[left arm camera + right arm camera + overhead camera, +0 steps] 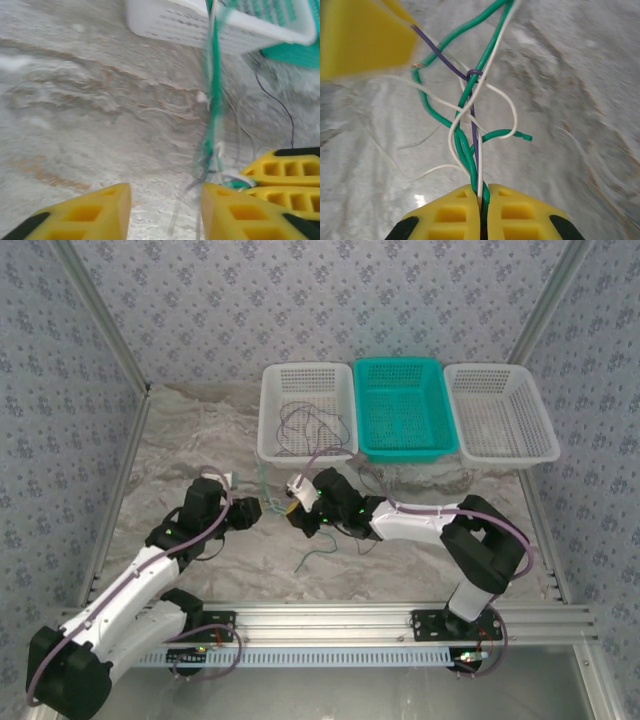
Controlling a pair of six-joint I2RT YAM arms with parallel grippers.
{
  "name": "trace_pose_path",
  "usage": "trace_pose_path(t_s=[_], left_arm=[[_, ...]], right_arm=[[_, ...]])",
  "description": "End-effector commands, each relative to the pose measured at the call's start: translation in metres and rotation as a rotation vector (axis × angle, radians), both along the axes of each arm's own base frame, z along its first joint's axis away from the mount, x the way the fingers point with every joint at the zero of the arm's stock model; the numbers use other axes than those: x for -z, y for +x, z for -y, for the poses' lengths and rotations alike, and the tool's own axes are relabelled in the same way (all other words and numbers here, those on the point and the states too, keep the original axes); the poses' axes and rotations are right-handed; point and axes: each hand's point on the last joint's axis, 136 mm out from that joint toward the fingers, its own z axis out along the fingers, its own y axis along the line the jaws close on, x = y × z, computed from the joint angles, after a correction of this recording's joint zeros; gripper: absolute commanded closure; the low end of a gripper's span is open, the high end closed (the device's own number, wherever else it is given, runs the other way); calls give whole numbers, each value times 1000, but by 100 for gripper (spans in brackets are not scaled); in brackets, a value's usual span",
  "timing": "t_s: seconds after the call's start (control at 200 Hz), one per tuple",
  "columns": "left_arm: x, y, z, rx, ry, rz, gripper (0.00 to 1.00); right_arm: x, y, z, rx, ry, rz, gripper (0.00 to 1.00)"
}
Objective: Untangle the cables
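Observation:
All the wires are pinched together by my right gripper below the purple loop, so my left gripper should hold the bundle (462,106) while my right gripper opens and backs away.
The cables are thin green (465,145), white (512,110) and purple (442,60) wires twisted into one bundle. My right gripper (481,192) (292,505) is shut on that bundle, low over the table just right of the left gripper. The bundle rises as a blurred green strand (215,100) toward the white basket (165,27). My left gripper (165,205) is open, the strand hanging close to its right finger (235,215); it sits left of the right gripper (255,512). More dark wires (305,425) lie in the left white basket (268,410). A loose wire (318,558) lies on the table.
Three baskets stand in a row at the back: white on the left, teal (362,410) in the middle, white (545,430) on the right. A thin black wire (280,105) trails on the marbled table in front of them. Patterned walls enclose the table.

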Motion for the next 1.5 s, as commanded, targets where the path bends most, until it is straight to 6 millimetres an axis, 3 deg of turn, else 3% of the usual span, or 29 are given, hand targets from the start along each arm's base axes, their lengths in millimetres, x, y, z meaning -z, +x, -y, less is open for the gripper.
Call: trace_pose_path(t_s=[0.0,0.075,0.26,0.42,0.555,0.655,0.785,0.85,0.954,1.134,1.244,1.289,1.389,1.499], left_arm=[[-10,1,-32,-168,-35,-13,51],[-21,3,-20,-119,-170,21,50],[-55,1,38,157,-458,60,54],[-65,5,43,174,-397,80,67],[-49,9,43,158,-267,48,73],[-42,11,63,210,-317,34,74],[-19,18,72,187,-260,4,60],[-10,22,72,165,-255,-4,59],[-9,25,75,156,-292,15,70],[-9,29,68,110,-286,40,100],[-13,30,59,68,-284,75,100],[-15,30,56,54,-281,91,100],[-15,29,46,38,-245,108,100],[-13,25,42,75,-202,115,100]], right_arm=[[-6,15,20,100,-20,44,100],[-7,14,22,93,-21,54,100],[-12,15,21,96,35,14,100],[-11,12,18,69,28,-16,100],[-15,3,9,11,65,-49,100],[-15,5,6,23,63,-69,100],[-22,4,-1,9,102,-86,100],[-25,6,-2,27,120,-101,100],[-28,12,-1,65,143,-147,100],[-33,2,-9,24,205,-179,100],[-34,-4,-6,14,231,-169,100],[-37,-4,-2,28,243,-166,91],[-50,1,18,91,268,-164,55],[-73,2,47,133,281,-99,40]])
